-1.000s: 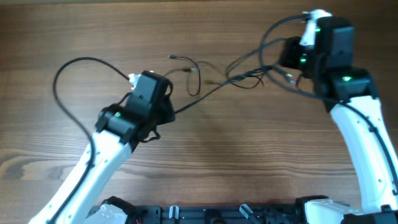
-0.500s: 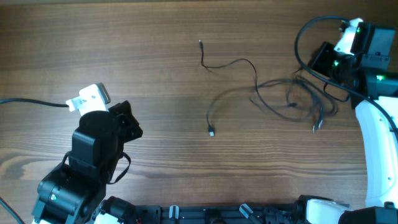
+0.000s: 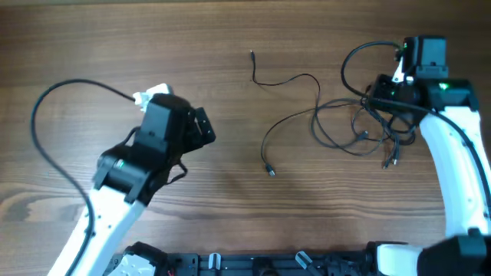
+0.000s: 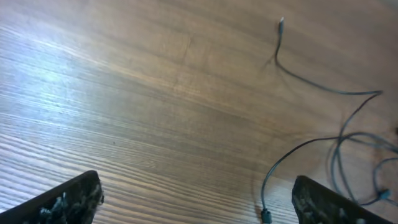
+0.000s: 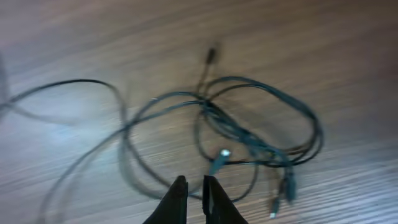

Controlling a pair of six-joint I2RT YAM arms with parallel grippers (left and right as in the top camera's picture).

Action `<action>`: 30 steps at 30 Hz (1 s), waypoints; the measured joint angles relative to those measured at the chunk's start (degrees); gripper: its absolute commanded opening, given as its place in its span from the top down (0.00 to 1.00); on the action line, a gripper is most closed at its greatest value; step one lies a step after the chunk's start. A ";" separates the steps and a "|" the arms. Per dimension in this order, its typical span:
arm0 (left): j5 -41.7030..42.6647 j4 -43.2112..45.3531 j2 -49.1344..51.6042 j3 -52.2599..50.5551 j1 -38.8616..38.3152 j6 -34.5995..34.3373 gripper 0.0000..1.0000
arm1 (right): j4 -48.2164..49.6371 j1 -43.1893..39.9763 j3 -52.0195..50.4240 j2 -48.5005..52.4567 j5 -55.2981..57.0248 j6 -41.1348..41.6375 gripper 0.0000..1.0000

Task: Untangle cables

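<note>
Next, my right gripper opens, because its closed fingers are empty above the knotted cable loops (image 5: 208,104). It should then go down around the bundled strands of cable (image 5: 244,134) and lift the tangle.
The cables (image 3: 360,126) lie in a loose tangle on the wood at the right. One strand runs left to a plug (image 3: 251,54), and another curves down to a plug (image 3: 269,170). My right gripper (image 3: 377,98) hovers over the tangle's upper right. In the right wrist view the right gripper (image 5: 194,186) has its tips nearly together with nothing between them, and the knotted loops (image 5: 249,134) are just beyond. My left gripper (image 3: 205,129) is left of the cables. In the left wrist view the left gripper (image 4: 196,199) is wide open and empty, with a plug (image 4: 265,216) near its right finger (image 4: 323,202).
The left arm's thick black cable (image 3: 54,130) loops over the table's left side. The right arm's black cable (image 3: 357,57) arcs above the tangle. A dark rail (image 3: 253,264) runs along the front edge.
The left gripper has let go and opened wide, and its arm now reaches up and right towards the middle. The right arm moved down over the tangle. The cables went from stretched taut to lying slack.
</note>
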 measured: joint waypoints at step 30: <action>4.02 0.90 3.98 -0.02 0.00 0.17 0.00 | 4.55 -3.28 0.00 20.50 3.23 -22.69 0.55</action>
